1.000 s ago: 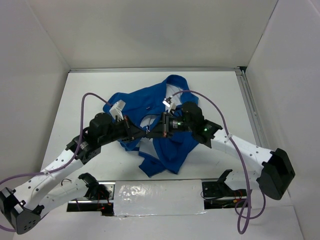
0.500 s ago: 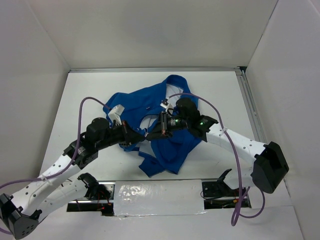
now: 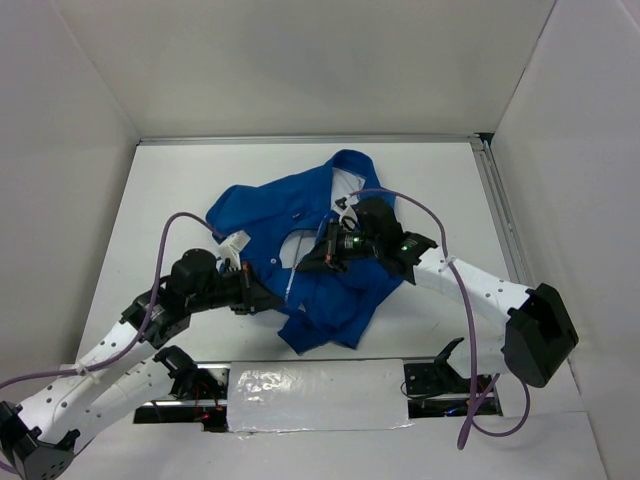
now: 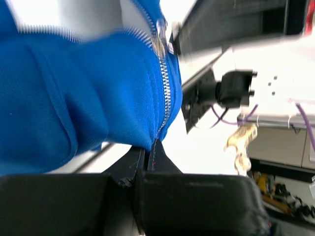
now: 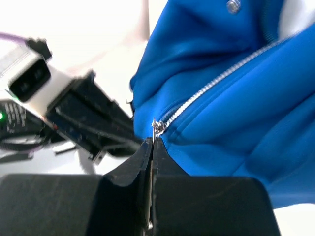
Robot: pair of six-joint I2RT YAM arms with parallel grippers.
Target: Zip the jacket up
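My right gripper keeps pulling toward the collar (image 3: 350, 158) until the open front is closed, because my left gripper is holding the bottom hem (image 3: 287, 305) in place below the pull tab.
The blue jacket (image 3: 270, 200) lies crumpled in the middle of the table, white lining showing at its open front. My left gripper (image 3: 280, 297) is shut on the jacket's bottom hem at the zipper's lower end (image 4: 150, 147). The pale zipper (image 4: 165, 93) runs up from the jaws to the slider (image 4: 158, 39). My right gripper (image 3: 303, 266) is shut on the zipper's metal pull tab (image 5: 155, 129), with the zipper teeth (image 5: 216, 81) trailing up and right across the blue fabric (image 5: 236, 137). The two grippers are close together over the jacket's front.
A silver taped plate (image 3: 315, 395) lies at the near edge between the arm bases. A metal rail (image 3: 497, 200) runs along the table's right side. White walls enclose the table. Purple cables (image 3: 180, 215) loop above both arms.
My left gripper has pulled back toward the near left with the hem in it, drawing the jacket's lower front along. My right gripper has come down slightly, still pinching the pull tab.
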